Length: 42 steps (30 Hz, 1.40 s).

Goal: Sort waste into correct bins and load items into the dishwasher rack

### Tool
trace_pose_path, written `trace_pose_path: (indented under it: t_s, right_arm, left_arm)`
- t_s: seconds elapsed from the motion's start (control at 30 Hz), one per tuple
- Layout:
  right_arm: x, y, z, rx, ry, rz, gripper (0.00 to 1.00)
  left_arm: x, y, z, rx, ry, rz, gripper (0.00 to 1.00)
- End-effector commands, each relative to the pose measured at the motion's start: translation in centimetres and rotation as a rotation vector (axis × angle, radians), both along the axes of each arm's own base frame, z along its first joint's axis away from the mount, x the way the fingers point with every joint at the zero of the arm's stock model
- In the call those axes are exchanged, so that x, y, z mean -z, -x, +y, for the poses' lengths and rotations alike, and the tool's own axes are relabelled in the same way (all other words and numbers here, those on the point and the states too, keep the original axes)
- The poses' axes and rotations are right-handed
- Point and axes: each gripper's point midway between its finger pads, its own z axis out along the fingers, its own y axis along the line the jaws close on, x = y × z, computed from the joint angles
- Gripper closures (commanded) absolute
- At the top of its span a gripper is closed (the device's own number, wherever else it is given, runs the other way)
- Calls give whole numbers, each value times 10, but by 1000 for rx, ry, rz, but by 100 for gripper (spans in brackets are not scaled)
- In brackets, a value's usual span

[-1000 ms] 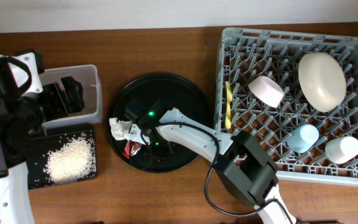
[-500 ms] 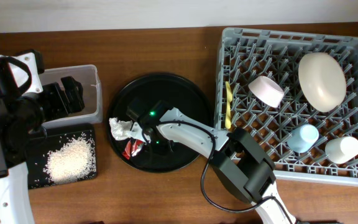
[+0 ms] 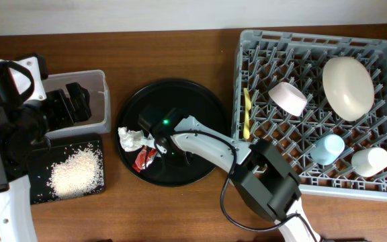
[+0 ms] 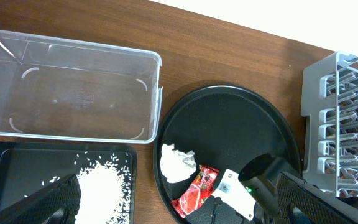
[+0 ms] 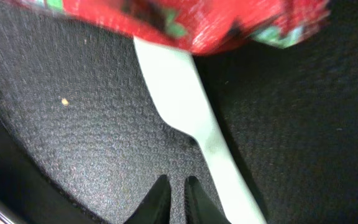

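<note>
The mint green knife's handle (image 5: pixel 211 182) is beside my right gripper's closed fingers, so I should open them and put them on both sides of the knife's handle (image 5: pixel 221 159) before I carry the knife to the rack.
On the round black tray (image 3: pixel 180 94) lie a crumpled white tissue (image 3: pixel 130 139), a red wrapper (image 3: pixel 144 158) and a mint green knife (image 5: pixel 185 93) whose blade end runs under the wrapper (image 5: pixel 166 18). My right gripper (image 5: pixel 176 186) is low over the tray, shut, with only a thin gap and nothing in it; the knife's handle passes just right of its fingers. My left gripper (image 4: pixel 179 199) hangs open over the clear tub (image 4: pixel 73 93). Rice (image 3: pixel 76 171) fills the shallow black tray (image 3: pixel 42 195).
The grey dishwasher rack (image 3: pixel 247 40) at the right holds a cream bowl-plate (image 3: pixel 348 87), a pinkish bowl (image 3: pixel 287 97), a light blue cup (image 3: pixel 328 148), a white cup (image 3: pixel 370 161) and a yellow knife (image 3: pixel 247 114). The right arm reaches across the round tray.
The right gripper's jaws have come together beside the knife handle. The red wrapper has shifted slightly. The left arm has not moved.
</note>
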Motion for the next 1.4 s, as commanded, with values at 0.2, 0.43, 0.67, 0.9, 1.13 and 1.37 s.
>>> trace_pose_path:
  t_s: [0.2, 0.43, 0.67, 0.9, 1.13, 1.37]
  right_arm:
    - [-14, -6, 15, 6, -96, -30, 58]
    - [21, -6, -9, 46, -63, -3, 41]
    - [22, -11, -17, 64, -56, 3, 73]
    - [20, -8, -20, 68, -41, 17, 96]
    - [0, -21, -33, 122, 40, -50, 96]
    - [-25, -37, -42, 247, 86, -128, 96]
  left_arm:
    - [-5, 1, 0, 4, -7, -16, 1]
    - [-5, 1, 0, 4, -7, -16, 1]
    - [-5, 1, 0, 4, -7, -16, 0]
    - [-5, 1, 0, 4, -7, -16, 1]
    - [-5, 1, 0, 4, -7, -16, 1]
    - [-5, 1, 0, 4, -7, -16, 1]
